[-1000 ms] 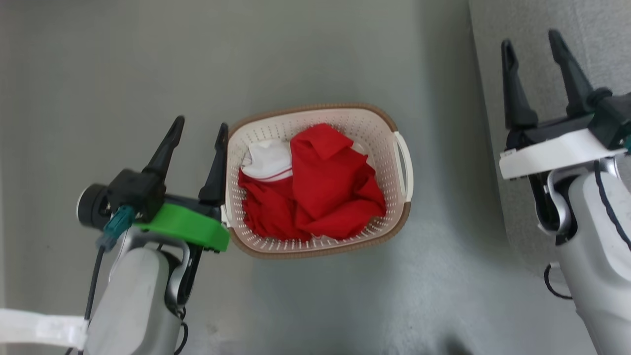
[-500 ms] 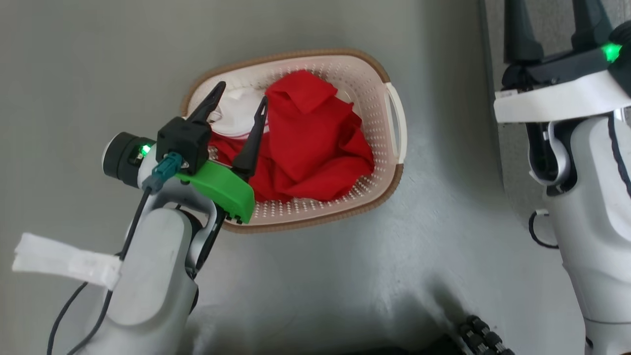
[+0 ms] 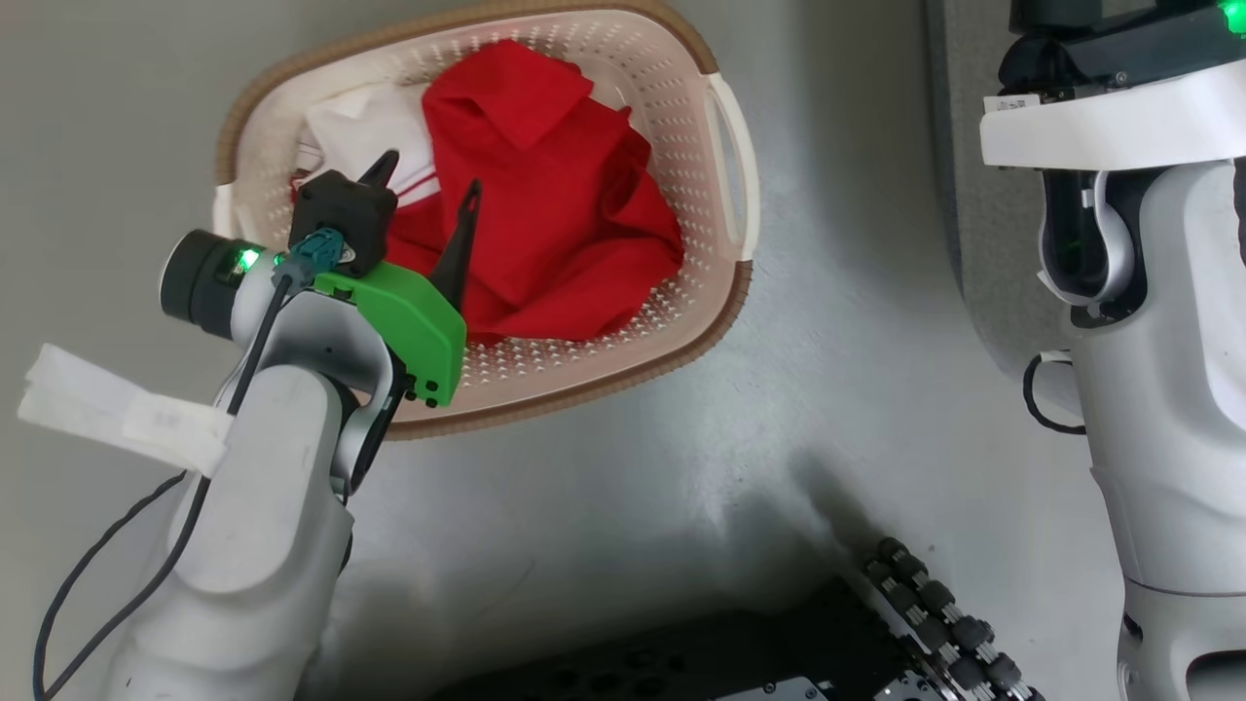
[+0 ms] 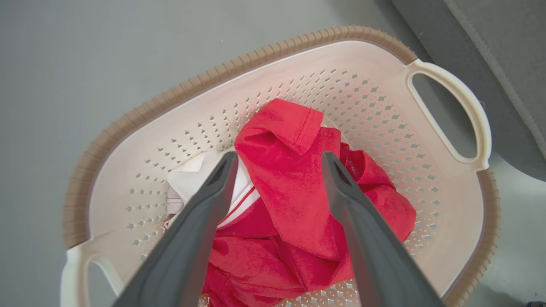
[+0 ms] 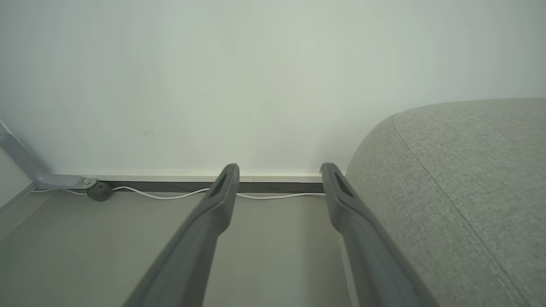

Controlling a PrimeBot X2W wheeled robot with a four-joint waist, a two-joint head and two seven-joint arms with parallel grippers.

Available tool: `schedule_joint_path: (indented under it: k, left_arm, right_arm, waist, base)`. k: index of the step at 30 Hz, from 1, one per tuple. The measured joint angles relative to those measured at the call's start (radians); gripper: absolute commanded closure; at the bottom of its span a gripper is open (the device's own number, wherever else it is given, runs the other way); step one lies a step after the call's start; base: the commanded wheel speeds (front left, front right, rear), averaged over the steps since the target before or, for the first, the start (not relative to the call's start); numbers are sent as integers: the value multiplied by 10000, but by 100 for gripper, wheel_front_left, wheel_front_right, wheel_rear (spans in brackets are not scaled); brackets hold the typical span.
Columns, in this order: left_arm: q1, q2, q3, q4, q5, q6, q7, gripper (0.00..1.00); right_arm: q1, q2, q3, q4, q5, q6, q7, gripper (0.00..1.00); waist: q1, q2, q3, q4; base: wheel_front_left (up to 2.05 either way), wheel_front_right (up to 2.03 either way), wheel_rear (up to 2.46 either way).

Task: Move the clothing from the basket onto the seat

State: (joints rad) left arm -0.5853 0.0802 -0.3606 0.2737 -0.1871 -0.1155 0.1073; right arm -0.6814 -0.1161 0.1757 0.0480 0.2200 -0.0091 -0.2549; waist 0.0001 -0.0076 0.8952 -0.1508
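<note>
The red clothing's loose edge (image 3: 526, 193) lies over white and red cloth (image 3: 411, 177). I should expect another piece of clothing to stay in the basket when I lift.
The basket (image 3: 647, 73) stands on the floor with the clothing (image 3: 555, 224) heaped inside, bright red with a white collar part (image 3: 360, 127) at its left. My left gripper (image 3: 428, 180) is open over the basket's left half, fingers pointing down into it. In the left wrist view the left gripper (image 4: 278, 157) straddles a red fold of the clothing (image 4: 290, 200) near the white collar (image 4: 192, 177); I cannot tell whether it touches. The basket (image 4: 298, 68) has the seat (image 4: 490, 42) just beyond its handle. My right gripper (image 5: 279, 167) is open and empty beside the seat (image 5: 460, 192).
The seat's grey edge (image 3: 973, 195) runs down the right of the head view, close to the basket's right handle (image 3: 735, 166). My dark base with rollers (image 3: 779, 643) lies at the bottom. A white cable (image 5: 170, 195) runs along the wall's baseboard.
My left gripper has gone from beside the basket's left rim to over the clothing inside. The head camera has dipped, shifting the basket up-left and bringing my base into view. Both grippers stay open.
</note>
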Motion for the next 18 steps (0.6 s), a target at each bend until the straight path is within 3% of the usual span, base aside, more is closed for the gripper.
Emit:
schedule_joint_path:
  k: [18]
  left_arm:
    - [-158,387,527,761,-408,12,1707,0]
  right_arm:
    - [-280,489,-207,136,-12,311,0,0]
  waist:
    - [-1,0,851,-1024]
  base:
    - [0,0,0]
